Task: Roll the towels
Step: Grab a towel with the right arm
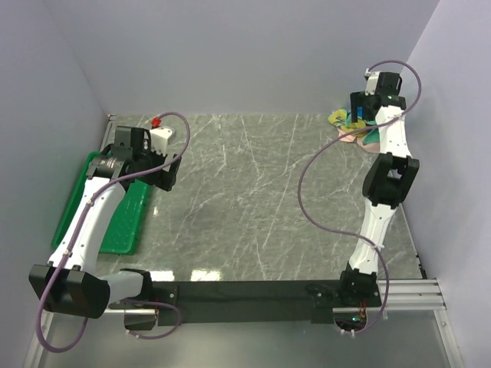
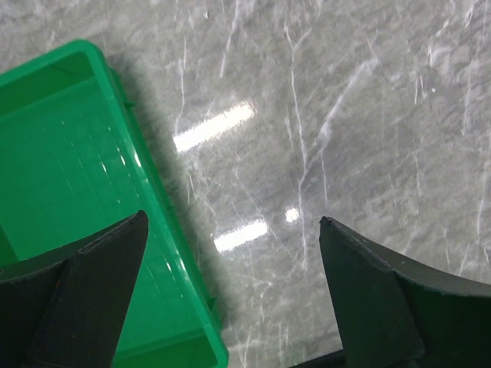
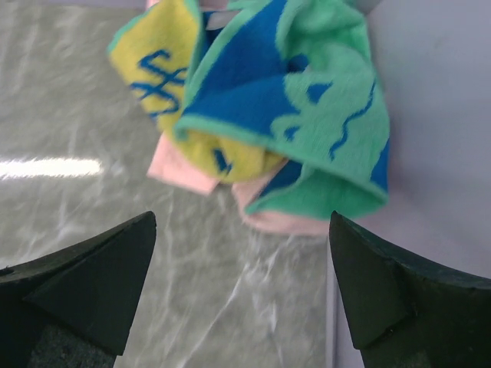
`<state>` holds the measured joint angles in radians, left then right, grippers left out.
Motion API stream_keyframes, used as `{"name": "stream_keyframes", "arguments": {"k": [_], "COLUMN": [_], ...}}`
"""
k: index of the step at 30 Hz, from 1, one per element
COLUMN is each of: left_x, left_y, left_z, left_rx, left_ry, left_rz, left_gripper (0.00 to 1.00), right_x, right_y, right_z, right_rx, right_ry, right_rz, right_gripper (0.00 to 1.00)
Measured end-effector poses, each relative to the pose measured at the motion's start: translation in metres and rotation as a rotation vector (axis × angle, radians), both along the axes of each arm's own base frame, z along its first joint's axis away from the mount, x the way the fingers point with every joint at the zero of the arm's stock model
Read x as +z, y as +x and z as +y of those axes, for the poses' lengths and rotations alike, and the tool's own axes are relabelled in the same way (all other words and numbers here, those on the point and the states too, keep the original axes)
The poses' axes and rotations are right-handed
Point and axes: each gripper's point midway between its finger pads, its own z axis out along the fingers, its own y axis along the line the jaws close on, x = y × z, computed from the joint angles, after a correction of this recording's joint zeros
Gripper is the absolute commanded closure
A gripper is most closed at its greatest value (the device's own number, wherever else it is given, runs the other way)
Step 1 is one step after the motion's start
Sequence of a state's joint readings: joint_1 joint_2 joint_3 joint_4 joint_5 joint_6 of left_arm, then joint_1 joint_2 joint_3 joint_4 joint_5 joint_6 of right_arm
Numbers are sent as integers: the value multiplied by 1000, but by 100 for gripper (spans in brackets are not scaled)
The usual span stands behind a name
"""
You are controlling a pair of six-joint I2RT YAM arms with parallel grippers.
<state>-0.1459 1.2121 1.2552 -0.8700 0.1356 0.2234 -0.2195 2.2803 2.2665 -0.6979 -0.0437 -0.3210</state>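
Note:
My gripper will bring up the teal, blue and yellow towel by itself when it lifts, because the pale pink towel's edges are lying loose underneath.
The towels lie crumpled in one heap in the far right corner of the table. In the right wrist view a teal, blue and yellow towel lies on top of a pale pink towel, and the heap touches the wall. My right gripper hovers just short of the heap, open, with nothing between its fingers. My left gripper is open and empty too, over the marble table beside the green tray's edge at the far left, well away from the towels.
A green plastic tray sits at the left edge, partly under the left arm. A small white and red object stands at the back left. The right wall rises directly behind the towels.

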Motion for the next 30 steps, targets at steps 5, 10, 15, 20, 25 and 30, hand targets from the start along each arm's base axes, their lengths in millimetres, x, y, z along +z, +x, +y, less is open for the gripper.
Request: {"name": "stream_keyframes", "arguments": {"k": [5,10,15,20,25,30], "left_x": [-6,-9,-10,-14,-24,-25], "left_y": [-9,-13,-13,-14,-13,-15], "left_z": [4,11,14,17,22,22], "left_rx": [12,33,46,56,72,75], "left_ry": [19,46,62,76,103,106], "left_rz": [41,60,63,77,119,125], "left_gripper": [1,1,0,1,1,0], "right_x": [-37,-59,-68,-61,-60,-58], "right_y": [18,27,33,44,61,67], "right_z": [-16,-25,-33,-38,-43,-40], "right_rx": [-28,-39,-55,-51,-27,0], "right_ry": [-45,-88,-121,-159,-238,-272], "right_rz": [28,37,28,-17,-62,-78], "right_gripper": [0,4,21,48,100,100]}}
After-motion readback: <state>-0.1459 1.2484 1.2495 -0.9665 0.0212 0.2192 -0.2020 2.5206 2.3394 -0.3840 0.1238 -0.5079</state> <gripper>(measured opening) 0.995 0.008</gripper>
